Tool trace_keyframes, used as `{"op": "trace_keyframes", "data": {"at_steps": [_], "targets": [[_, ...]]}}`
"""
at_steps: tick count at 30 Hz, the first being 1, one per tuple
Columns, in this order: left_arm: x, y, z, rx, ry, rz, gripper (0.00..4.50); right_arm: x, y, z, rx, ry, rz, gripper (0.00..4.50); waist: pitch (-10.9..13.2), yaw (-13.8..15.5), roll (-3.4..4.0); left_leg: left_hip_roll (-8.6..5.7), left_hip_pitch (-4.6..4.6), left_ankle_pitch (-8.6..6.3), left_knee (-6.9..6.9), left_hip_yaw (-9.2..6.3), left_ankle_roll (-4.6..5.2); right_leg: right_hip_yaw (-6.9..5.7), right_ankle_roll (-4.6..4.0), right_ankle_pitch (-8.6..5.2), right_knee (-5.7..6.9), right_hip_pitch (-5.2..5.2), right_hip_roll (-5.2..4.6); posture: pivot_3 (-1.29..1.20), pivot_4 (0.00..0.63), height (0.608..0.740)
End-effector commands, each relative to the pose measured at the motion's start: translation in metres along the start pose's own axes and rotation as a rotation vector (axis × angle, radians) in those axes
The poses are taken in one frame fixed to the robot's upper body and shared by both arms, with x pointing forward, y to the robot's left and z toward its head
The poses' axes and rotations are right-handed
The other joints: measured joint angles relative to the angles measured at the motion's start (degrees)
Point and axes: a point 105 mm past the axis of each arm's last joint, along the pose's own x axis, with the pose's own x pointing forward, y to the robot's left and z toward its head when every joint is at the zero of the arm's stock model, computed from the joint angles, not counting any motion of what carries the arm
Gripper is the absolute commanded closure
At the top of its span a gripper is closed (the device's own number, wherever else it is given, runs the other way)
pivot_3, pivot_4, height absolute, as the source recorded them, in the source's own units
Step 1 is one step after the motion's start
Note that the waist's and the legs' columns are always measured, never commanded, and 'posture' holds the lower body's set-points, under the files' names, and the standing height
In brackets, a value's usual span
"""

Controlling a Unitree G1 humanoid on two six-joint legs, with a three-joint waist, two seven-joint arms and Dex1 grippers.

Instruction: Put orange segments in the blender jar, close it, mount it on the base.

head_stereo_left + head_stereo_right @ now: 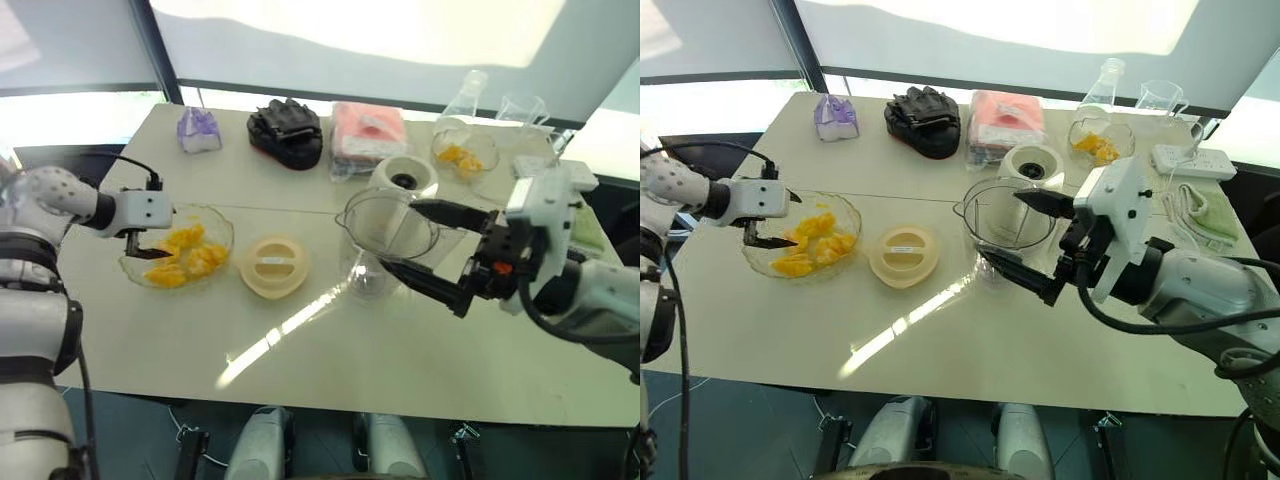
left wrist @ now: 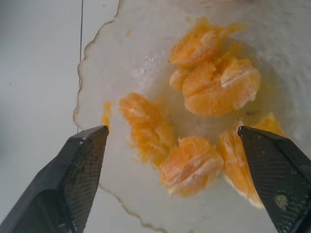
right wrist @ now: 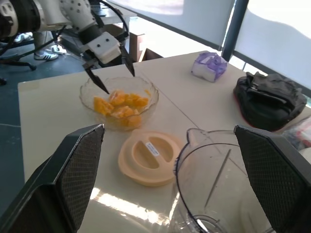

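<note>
I should keep lowering my left gripper's open fingers until they straddle one [image 2: 216,92], since the orange segments ahead [image 2: 214,80] of them lie clear of the bowl's rim.
Several orange segments [image 2: 218,87] lie in a clear wavy-rimmed glass bowl [image 1: 222,232] at the table's left. My left gripper [image 1: 150,245] hangs open just over the bowl's left side, tilted down, its fingers [image 2: 82,170] apart above the segments and holding nothing. The blender jar [image 1: 385,232] stands upright and uncovered at mid-table, with the cream-white base [image 1: 404,176] right behind it. My right gripper [image 1: 425,247] is open and level at the jar's right side, one finger on each side of the jar's wall; I cannot tell whether it touches. A flat cream lid [image 1: 273,266] lies between bowl and jar.
At the back stand a purple pouch [image 1: 198,128], a black glove [image 1: 288,132], a pink packet [image 1: 368,130], a small glass bowl of orange pieces [image 1: 462,155], a flask [image 1: 465,95] and a beaker [image 1: 525,110]. A power strip [image 1: 1193,160] and green cloth [image 1: 1205,212] lie far right.
</note>
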Motion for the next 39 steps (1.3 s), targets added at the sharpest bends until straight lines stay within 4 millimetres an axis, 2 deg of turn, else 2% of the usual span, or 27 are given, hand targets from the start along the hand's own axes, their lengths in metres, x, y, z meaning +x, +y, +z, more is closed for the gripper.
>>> {"op": "trace_keyframes", "data": {"at_steps": [1,7,13,18,24,27,34,35,39], "targets": [[0.003,0.000,-0.005,-0.004,0.023,0.036,0.02,0.001,0.007,0.008,-0.047,-0.013,-0.006,0.00,0.0,0.0,-0.01,0.00,0.00,0.00,0.00,-0.01,0.00,-0.01,0.00,0.00,0.02,0.00,0.00,0.00,0.150,0.740],[0.023,-0.010,0.001,0.079,0.035,-0.015,0.02,-0.001,0.008,0.005,-0.021,-0.006,-0.038,0.00,0.0,0.1,-0.01,0.01,0.02,0.00,0.00,-0.01,0.00,-0.04,0.01,0.00,0.05,0.01,0.02,0.00,0.150,0.740],[0.039,-0.018,0.006,0.073,0.036,-0.054,0.02,-0.001,0.008,0.005,-0.011,-0.009,-0.055,0.00,0.0,0.0,-0.03,0.01,0.02,0.00,0.01,-0.02,0.00,-0.05,0.01,0.01,0.02,0.04,0.01,0.00,0.150,0.740],[0.052,-0.025,-0.003,0.040,0.133,-0.081,0.02,-0.001,0.007,0.003,-0.005,-0.007,-0.075,0.00,0.0,0.0,-0.04,0.00,0.03,0.00,0.00,-0.02,0.00,-0.06,0.02,0.01,0.03,0.05,0.02,0.00,0.150,0.740],[0.054,-0.035,-0.011,-0.024,0.172,-0.139,0.02,-0.002,0.007,0.003,-0.005,-0.005,-0.093,0.00,-0.1,0.0,0.00,0.02,0.15,0.00,0.01,-0.03,0.00,-0.06,0.03,0.02,0.14,0.12,0.02,0.00,0.150,0.740],[0.054,-0.037,-0.012,-0.052,0.166,-0.156,0.80,-0.002,0.006,0.004,-0.005,-0.010,-0.103,0.00,-0.1,-0.1,0.00,0.03,0.19,0.00,0.01,-0.03,-0.01,-0.05,0.02,0.02,0.17,0.13,0.02,0.00,0.150,0.740],[0.049,-0.036,-0.014,-0.056,0.158,-0.136,4.22,0.000,0.004,0.004,-0.001,-0.016,-0.106,0.00,-0.1,0.0,0.00,0.04,0.19,0.01,0.01,-0.06,-0.01,-0.04,0.01,0.02,0.19,0.13,0.01,0.00,0.150,0.740],[0.048,-0.035,-0.014,-0.059,0.156,-0.131,4.42,0.001,0.004,0.004,0.000,-0.017,-0.106,0.00,-0.1,0.0,0.00,0.04,0.18,0.01,0.01,-0.06,-0.01,-0.04,0.01,0.02,0.17,0.13,0.00,0.00,0.150,0.740],[0.043,-0.026,-0.011,-0.055,0.134,-0.093,4.42,0.002,0.002,0.003,-0.001,-0.021,-0.102,0.00,-0.1,-0.2,-0.01,0.04,0.10,0.00,0.00,-0.04,-0.01,-0.05,0.01,0.02,0.06,0.09,0.00,0.00,0.150,0.740]]}}
